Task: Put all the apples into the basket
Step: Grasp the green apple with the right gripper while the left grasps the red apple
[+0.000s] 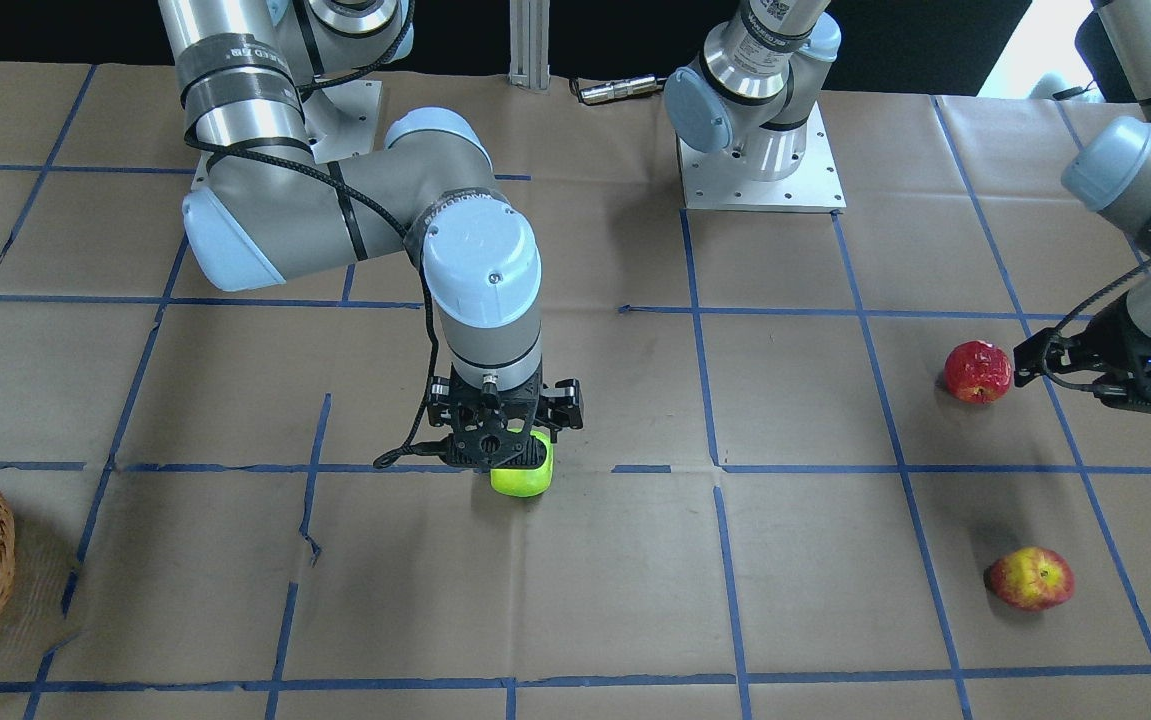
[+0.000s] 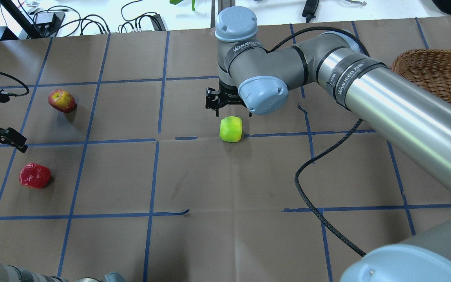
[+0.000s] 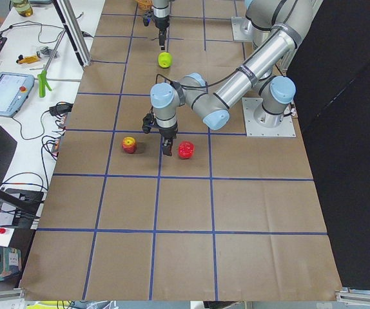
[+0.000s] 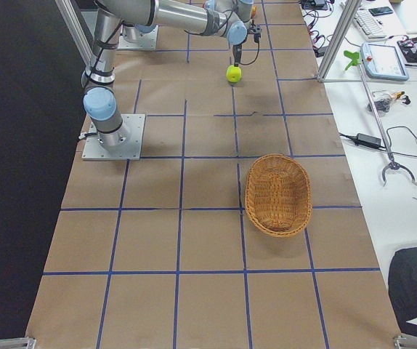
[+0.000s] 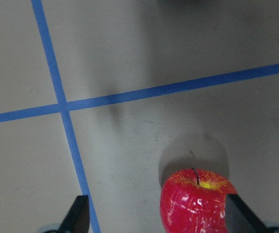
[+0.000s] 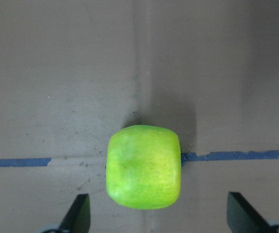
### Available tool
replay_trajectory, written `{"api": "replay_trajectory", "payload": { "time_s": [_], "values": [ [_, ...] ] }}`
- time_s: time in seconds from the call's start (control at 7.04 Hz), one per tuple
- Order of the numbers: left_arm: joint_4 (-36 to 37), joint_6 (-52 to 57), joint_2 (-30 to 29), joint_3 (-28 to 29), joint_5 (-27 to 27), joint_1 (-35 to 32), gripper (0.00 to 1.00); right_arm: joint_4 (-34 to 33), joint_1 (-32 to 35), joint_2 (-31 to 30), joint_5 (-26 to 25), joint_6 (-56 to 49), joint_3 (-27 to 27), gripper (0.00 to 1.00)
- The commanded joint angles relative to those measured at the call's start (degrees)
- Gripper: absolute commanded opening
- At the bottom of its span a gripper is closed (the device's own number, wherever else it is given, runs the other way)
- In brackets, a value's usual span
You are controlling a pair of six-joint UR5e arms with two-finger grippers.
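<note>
The basket stands far from my left gripper, so my right gripper should carry the yellow-green apple over to it, which will clear the middle for the deep red apple.
The yellow-green apple (image 1: pixel 523 478) lies on the paper near the table's middle, also in the overhead view (image 2: pixel 231 129). My right gripper (image 1: pixel 507 452) hangs open just above it; in the right wrist view the apple (image 6: pixel 144 166) sits between the spread fingertips (image 6: pixel 80 213). The deep red apple (image 1: pixel 977 371) and the red-and-yellow apple (image 1: pixel 1031 578) lie apart on my left side. My left gripper (image 1: pixel 1065 368) is open above the table beside the red apple (image 5: pixel 198 201), which shows near its one finger. The wicker basket (image 2: pixel 437 74) stands on my far right.
The table is brown paper with a blue tape grid (image 2: pixel 156 139). The right arm's black cable (image 2: pixel 311 164) loops over the paper. Both arm bases (image 1: pixel 760 170) are bolted at the robot's edge. Cables and devices (image 2: pixel 139 19) lie beyond the far edge.
</note>
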Motion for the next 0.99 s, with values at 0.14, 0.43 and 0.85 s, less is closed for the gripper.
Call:
{"api": "replay_trajectory", "payload": {
  "time_s": [0.14, 0.43, 0.85],
  "values": [
    [0.8, 0.2, 0.4, -5.3, -2.9, 0.4, 0.97, -5.9, 0.1, 4.0, 0.1, -0.3, 2.1, 1.00],
    [1.5, 0.4, -0.2, -7.6, -2.6, 0.4, 0.97, -7.3, 0.1, 5.4, 0.2, -0.8, 2.1, 0.86],
    [1.3, 1.9, -0.3, -7.7, 0.6, 2.1, 0.97, -6.3, -0.1, 4.2, 0.3, -1.3, 1.3, 0.08]
  ]
}}
